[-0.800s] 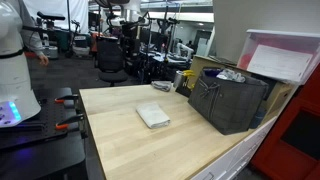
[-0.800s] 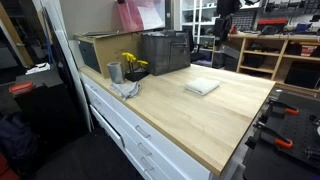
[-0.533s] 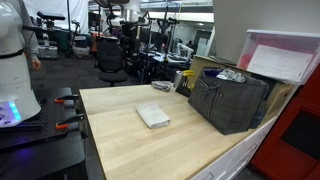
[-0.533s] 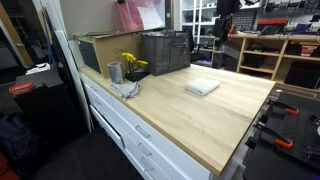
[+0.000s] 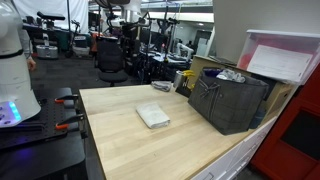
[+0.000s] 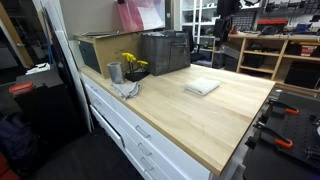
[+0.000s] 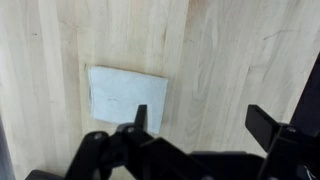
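Note:
The white pad (image 5: pixel 153 115) lies flat and clear under my open gripper. I should keep moving toward the pad's middle (image 7: pixel 126 98) and lowering until my fingers touch it.
A flat white square pad (image 7: pixel 127 95) lies on the light wooden table top (image 7: pixel 230 60). In the wrist view my gripper (image 7: pixel 203 120) hangs above the table, open and empty. Its left finger overlaps the pad's right edge and its right finger is over bare wood. The pad also shows in both exterior views (image 5: pixel 153 116) (image 6: pixel 202 87), near the middle of the table. The arm shows in part at the left edge of the first exterior view.
A dark crate (image 5: pixel 228 100) (image 6: pixel 165 50) stands at the table's back by the wall, with a white-lidded bin (image 5: pixel 282 55) above it. A metal cup (image 6: pixel 114 72), yellow flowers (image 6: pixel 133 63) and a grey cloth (image 6: pixel 128 89) sit near a corner.

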Controlling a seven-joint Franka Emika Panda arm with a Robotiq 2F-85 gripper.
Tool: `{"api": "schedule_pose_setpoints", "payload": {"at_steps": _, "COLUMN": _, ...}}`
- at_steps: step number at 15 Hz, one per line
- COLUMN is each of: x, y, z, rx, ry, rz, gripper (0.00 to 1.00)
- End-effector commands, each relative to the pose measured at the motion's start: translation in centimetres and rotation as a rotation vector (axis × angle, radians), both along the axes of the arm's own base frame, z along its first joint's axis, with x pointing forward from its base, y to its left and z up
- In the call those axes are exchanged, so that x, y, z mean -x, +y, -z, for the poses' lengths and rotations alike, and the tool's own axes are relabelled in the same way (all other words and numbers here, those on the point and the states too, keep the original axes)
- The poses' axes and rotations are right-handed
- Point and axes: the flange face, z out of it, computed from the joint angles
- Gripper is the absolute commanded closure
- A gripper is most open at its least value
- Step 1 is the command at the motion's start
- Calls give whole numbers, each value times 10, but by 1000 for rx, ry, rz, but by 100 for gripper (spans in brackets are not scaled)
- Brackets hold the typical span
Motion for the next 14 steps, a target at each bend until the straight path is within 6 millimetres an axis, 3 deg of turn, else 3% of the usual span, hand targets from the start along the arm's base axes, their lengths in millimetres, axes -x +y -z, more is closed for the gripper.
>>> {"api": "schedule_pose_setpoints", "payload": {"at_steps": 1, "x": -17, "y": -35, "z": 15, "rx": 13, "ry": 38, "rz": 41, "gripper": 0}}
{"api": "schedule_pose_setpoints", "payload": {"at_steps": 5, "x": -44, "y": -81, "z": 44, "rx": 3, "ry": 73, "rz": 35, "gripper": 0}}
{"api": "schedule_pose_setpoints", "payload": {"at_steps": 8, "x": -69, "y": -99, "z": 66, "rx": -26, "ry": 77, "rz": -31, "gripper": 0}}
{"api": "schedule_pose_setpoints", "payload": {"at_steps": 14, "x": -125, "y": -93, "z": 126, "rx": -21, "ry": 157, "rz": -201, "gripper": 0}}
